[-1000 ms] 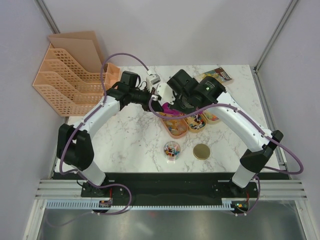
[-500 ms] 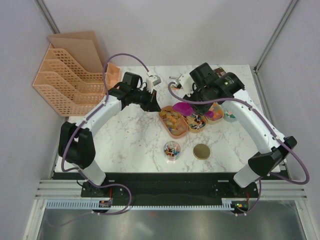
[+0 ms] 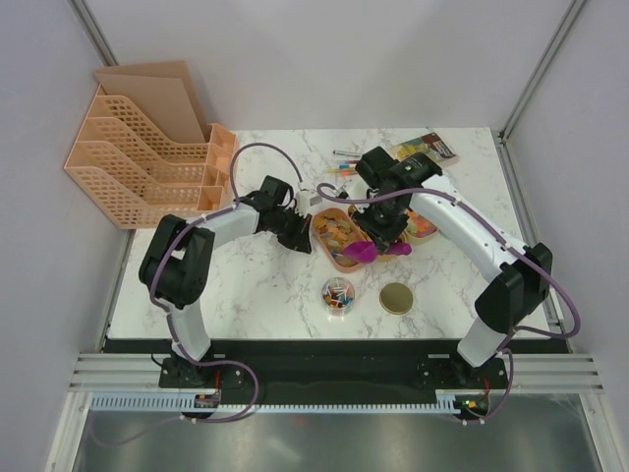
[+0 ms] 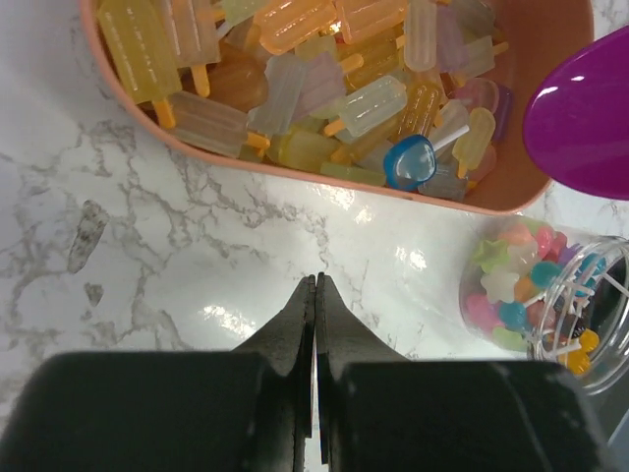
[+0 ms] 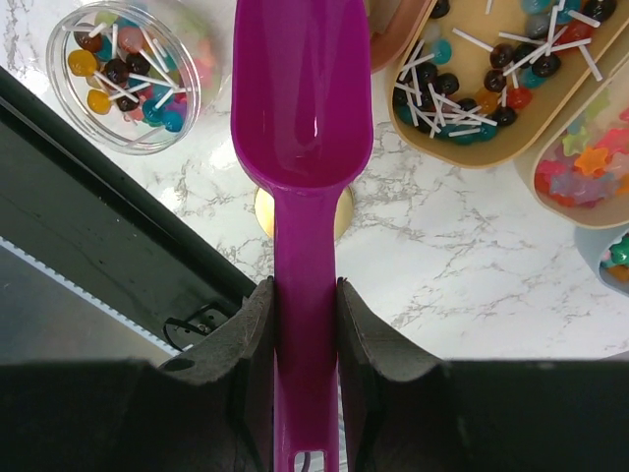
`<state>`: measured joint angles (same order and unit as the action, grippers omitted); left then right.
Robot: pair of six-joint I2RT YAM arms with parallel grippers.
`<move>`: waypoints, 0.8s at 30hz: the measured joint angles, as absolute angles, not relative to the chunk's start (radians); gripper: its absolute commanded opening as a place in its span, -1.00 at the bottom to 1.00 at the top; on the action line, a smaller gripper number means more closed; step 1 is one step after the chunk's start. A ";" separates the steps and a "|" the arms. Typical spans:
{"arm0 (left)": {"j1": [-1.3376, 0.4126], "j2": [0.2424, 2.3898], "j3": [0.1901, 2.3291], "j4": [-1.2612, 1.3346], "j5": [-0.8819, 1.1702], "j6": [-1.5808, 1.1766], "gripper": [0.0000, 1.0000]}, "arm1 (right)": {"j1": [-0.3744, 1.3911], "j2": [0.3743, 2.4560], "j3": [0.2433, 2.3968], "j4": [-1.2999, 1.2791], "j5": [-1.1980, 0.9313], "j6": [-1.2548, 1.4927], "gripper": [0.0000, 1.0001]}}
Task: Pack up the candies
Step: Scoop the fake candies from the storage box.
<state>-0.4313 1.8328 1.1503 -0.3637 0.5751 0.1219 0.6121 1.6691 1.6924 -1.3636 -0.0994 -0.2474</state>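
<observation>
My shut left gripper faces the gummy tray's side across open marble, so I should continue to move it in until the tray slides under the scoop's bowl.
Three peach trays hold candies: yellow-orange popsicle gummies in the left tray, dark, blue and red lollipops in the middle one, and pastel star pieces in the right one. A clear jar with mixed candies stands in front of the trays and also shows in the right wrist view. My right gripper is shut on the handle of the purple scoop. The scoop's bowl is empty and hovers between the trays and the jar. My left gripper is shut and empty, low over the marble beside the gummy tray.
A gold lid lies right of the jar. Orange file racks stand at the back left. Thin coloured pens and a printed packet lie behind the trays. A small container sits at the right edge.
My right arm swung the scoop from above the trays down and toward the near side, by the jar. My left gripper moved in closer to the gummy tray.
</observation>
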 measured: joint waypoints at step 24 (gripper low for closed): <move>-0.541 2.004 1.294 -0.342 0.576 0.096 -0.50 | 0.561 1.806 1.676 -1.348 -0.002 -0.227 -1.00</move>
<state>-0.5411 2.0045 1.2942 -0.3424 0.5758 0.0956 0.5610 1.8061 1.6760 -1.3479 -0.0021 -0.2272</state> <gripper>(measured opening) 0.212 0.333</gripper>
